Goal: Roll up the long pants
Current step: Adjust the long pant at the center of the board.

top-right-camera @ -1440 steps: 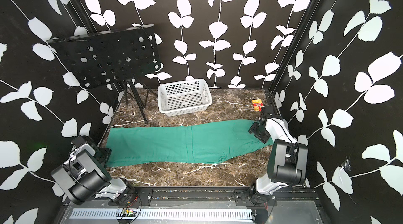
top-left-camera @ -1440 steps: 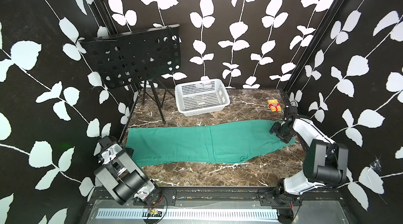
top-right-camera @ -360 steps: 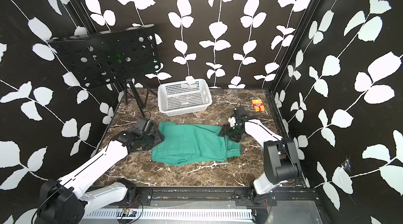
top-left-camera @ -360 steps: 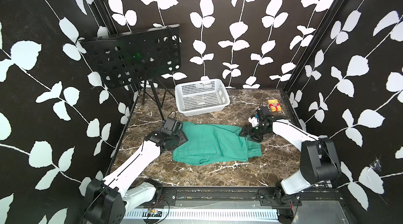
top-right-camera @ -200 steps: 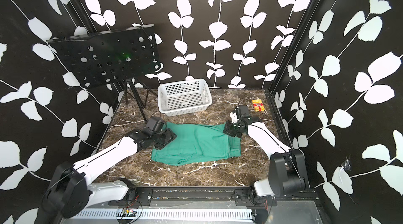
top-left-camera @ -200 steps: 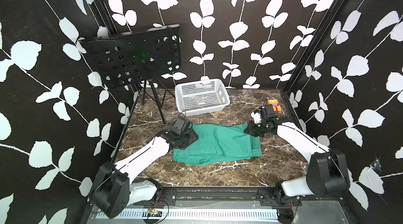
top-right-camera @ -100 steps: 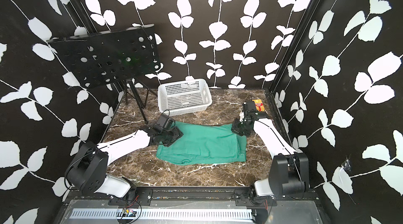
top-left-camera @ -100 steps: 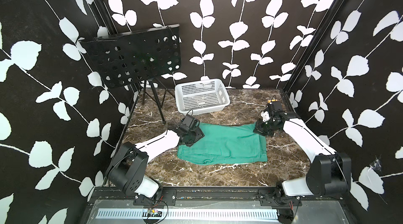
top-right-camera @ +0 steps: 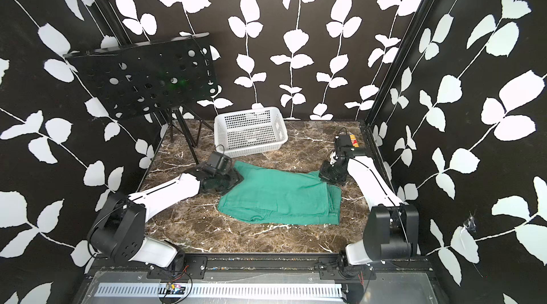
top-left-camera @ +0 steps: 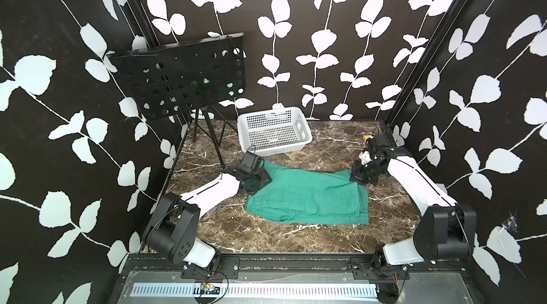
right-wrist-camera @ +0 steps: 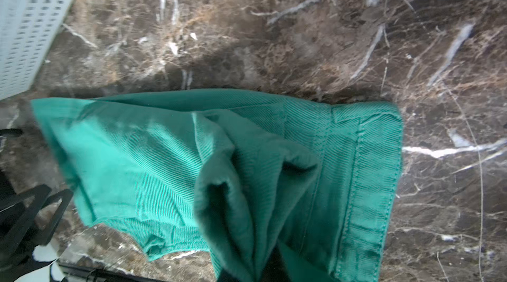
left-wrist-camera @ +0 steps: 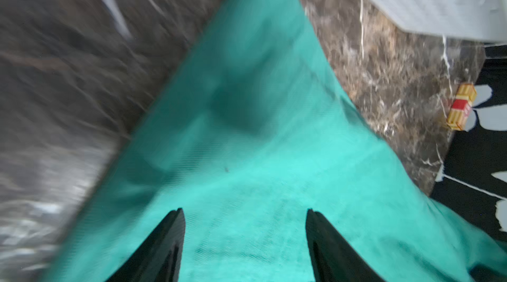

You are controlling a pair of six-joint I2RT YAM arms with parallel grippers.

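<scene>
The pants' far corner (top-left-camera: 270, 167) by my left gripper sticks out toward the white basket, so my left gripper should pull that corner (left-wrist-camera: 266, 12) back into line before rolling.
The long pants (top-left-camera: 307, 196) (top-right-camera: 281, 196) lie folded over into a teal-green rectangle in the middle of the marble table. My left gripper (top-left-camera: 258, 179) (top-right-camera: 228, 182) hovers at their far left corner. In the left wrist view its jaws (left-wrist-camera: 244, 212) stand open with flat cloth (left-wrist-camera: 247, 143) under them and nothing between them. My right gripper (top-left-camera: 362, 177) (top-right-camera: 331, 177) sits at the far right corner. In the right wrist view it (right-wrist-camera: 263, 267) is shut on a bunched fold of the pants (right-wrist-camera: 164, 157), and the hemmed edge (right-wrist-camera: 378, 184) lies beside it.
A white basket (top-left-camera: 278, 148) (top-right-camera: 251, 146) stands just behind the pants. A black perforated music stand (top-left-camera: 183, 80) on a tripod occupies the back left. A small yellow and red box (top-right-camera: 352, 140) (left-wrist-camera: 461, 107) lies at the back right corner, behind the right wrist.
The pants, stretched out long several seconds ago, are folded over. Over the last second the right gripper dragged them rightwards, and the left gripper followed along the far left corner.
</scene>
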